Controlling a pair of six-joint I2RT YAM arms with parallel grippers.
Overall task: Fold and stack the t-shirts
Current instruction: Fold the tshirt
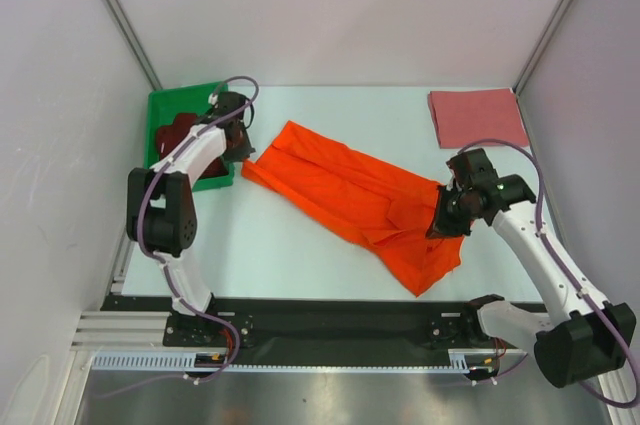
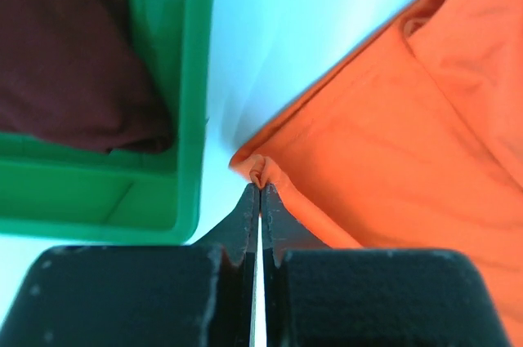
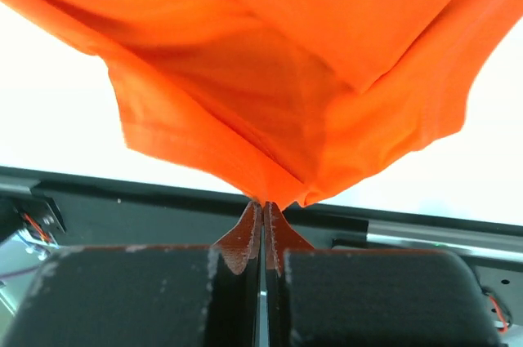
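The orange cloth [image 2: 351,122] lies flat from the held corner to the folded flap [image 2: 418,30]. My left gripper should keep moving across until the corner meets that flap.
The bright orange t-shirt [image 1: 350,197] lies stretched diagonally across the table. My left gripper [image 1: 243,153] is shut on its far left corner [image 2: 260,169], beside the green bin. My right gripper [image 1: 441,226] is shut on a fold at the shirt's right side [image 3: 270,197] and holds it lifted, so the cloth hangs in front of the right wrist camera. The dusty rose pink t-shirt [image 1: 477,117] lies folded at the far right. The dark maroon t-shirt [image 1: 180,137] lies crumpled in the bin and also shows in the left wrist view [image 2: 73,53].
The green plastic bin [image 1: 160,110] stands at the far left, its wall [image 2: 192,102] close to my left gripper. White enclosure walls stand left, right and behind. The black rail with the arm bases [image 1: 330,320] runs along the near edge.
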